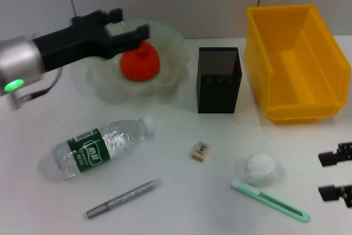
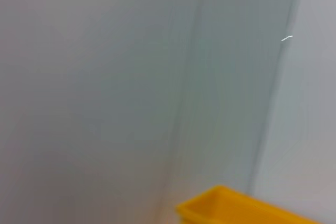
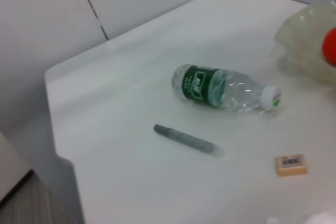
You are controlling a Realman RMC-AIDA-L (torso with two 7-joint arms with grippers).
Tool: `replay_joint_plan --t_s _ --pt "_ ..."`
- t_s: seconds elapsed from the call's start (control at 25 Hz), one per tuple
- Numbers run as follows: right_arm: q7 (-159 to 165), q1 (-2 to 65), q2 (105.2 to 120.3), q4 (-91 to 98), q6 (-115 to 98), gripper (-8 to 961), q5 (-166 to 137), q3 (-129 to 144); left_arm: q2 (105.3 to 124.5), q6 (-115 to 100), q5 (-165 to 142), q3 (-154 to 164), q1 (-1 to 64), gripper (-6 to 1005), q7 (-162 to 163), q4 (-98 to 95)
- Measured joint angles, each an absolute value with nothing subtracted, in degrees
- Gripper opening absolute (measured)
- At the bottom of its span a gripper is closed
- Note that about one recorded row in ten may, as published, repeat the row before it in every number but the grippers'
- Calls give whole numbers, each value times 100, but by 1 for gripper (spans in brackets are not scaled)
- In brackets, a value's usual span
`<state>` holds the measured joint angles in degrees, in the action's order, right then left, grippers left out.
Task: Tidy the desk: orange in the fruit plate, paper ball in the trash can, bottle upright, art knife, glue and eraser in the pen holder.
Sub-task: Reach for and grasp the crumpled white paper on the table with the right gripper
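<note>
I should keep moving my right gripper in until its open fingers straddle the ball (image 1: 260,168), as the paper ball is not yet between them.
The orange (image 1: 140,63) sits in the pale-green fruit plate (image 1: 173,42) at the back left of the desk (image 1: 181,213). My left gripper (image 1: 131,26) is open and raised well clear of the orange, holding nothing. The bottle (image 1: 102,147) lies on its side at front left, with the silver glue (image 1: 124,198) in front of it. The eraser (image 1: 201,151) lies mid-desk. The paper ball (image 1: 259,169) rests beside the mint-green art knife (image 1: 269,201). Behind them stand the pen holder (image 1: 218,80) and the yellow trash can (image 1: 294,61). My right gripper (image 1: 336,175) waits open at the right edge.
The right wrist view shows the bottle (image 3: 226,87), glue (image 3: 186,139), eraser (image 3: 291,164) and the plate's rim (image 3: 304,40) near the desk's edge. The left wrist view shows only the wall and a corner of the trash can (image 2: 236,208).
</note>
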<state>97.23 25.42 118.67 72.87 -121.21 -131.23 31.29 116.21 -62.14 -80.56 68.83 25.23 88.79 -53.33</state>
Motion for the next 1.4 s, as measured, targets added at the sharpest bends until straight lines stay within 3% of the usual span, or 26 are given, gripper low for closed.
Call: replay_joint_plan --t_s 0.32,0.48,0.52,0.72,1.4 --pt "11144 2829 11881 8267 -12113 761 -13262 3709 11517 -9338 -8181 5148 1689 845 8708 -5042" --pt "12226 3042 11884 9014 -11971 760 -13661 4520 11337 -9832 -8310 5074 1507 842 8640 -4879" --pt "12850 3234 11885 9225 -11876 760 -14015 5028 11186 -10229 -8421 5058 1459 842 8404 -4637" --pt "14014 3743 11888 9035 -11546 759 -14961 6311 11012 -10827 -8611 5018 1457 841 8111 -4218" --pt "14948 4470 11953 6815 -9552 755 -15280 7953 11028 -11041 -9066 5003 1394 841 7963 -4191"
